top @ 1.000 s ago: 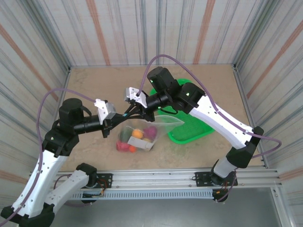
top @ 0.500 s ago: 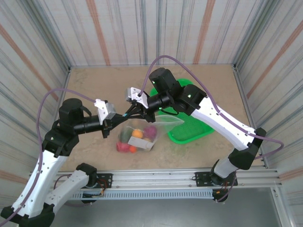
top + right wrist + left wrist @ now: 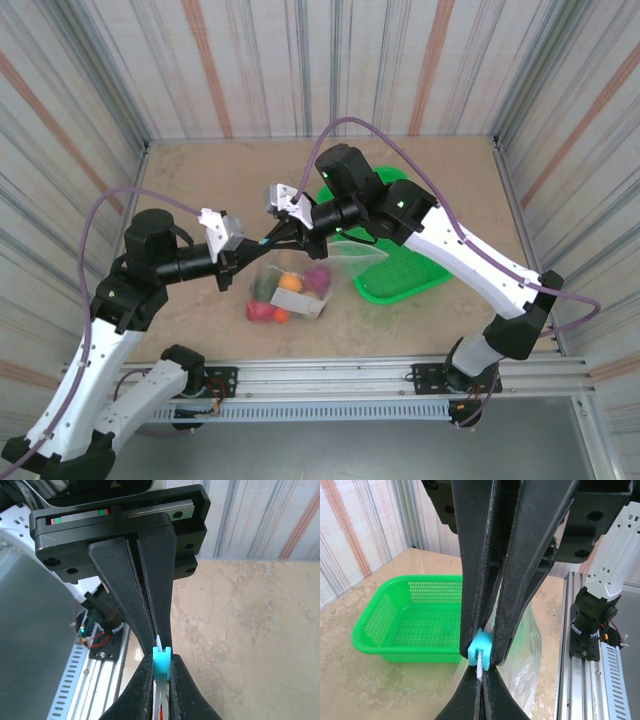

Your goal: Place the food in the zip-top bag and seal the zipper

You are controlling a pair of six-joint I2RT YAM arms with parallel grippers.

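My left gripper is holding the zipper's white end point(image 3: 158, 641) next to the cyan slider point(image 3: 161, 662), so my right gripper should keep pulling the slider until it gets to the zipper's far end.
The clear zip-top bag point(image 3: 300, 290) hangs from both grippers above the table, with the food inside: an orange piece point(image 3: 290, 283), a maroon piece point(image 3: 318, 277) and red pieces point(image 3: 262, 312). My left gripper point(image 3: 258, 248) point(image 3: 481, 679) is shut on the white end of the zipper strip point(image 3: 480, 671). Right against it, my right gripper point(image 3: 278, 238) point(image 3: 161, 664) is shut on the cyan zipper slider point(image 3: 161, 661) point(image 3: 481, 651). In the left wrist view the crinkly bag wall point(image 3: 537, 650) hangs behind the fingers.
The green mesh basket point(image 3: 405, 265) point(image 3: 410, 615) stands on the table right of the bag. The metal rail point(image 3: 615, 670) and an arm base point(image 3: 592, 625) run along the near edge. Corrugated walls enclose the table on three sides.
The right arm shifted slightly to the right between the oldest frame and half a second ago. Both grippers and the bag have held still since then.
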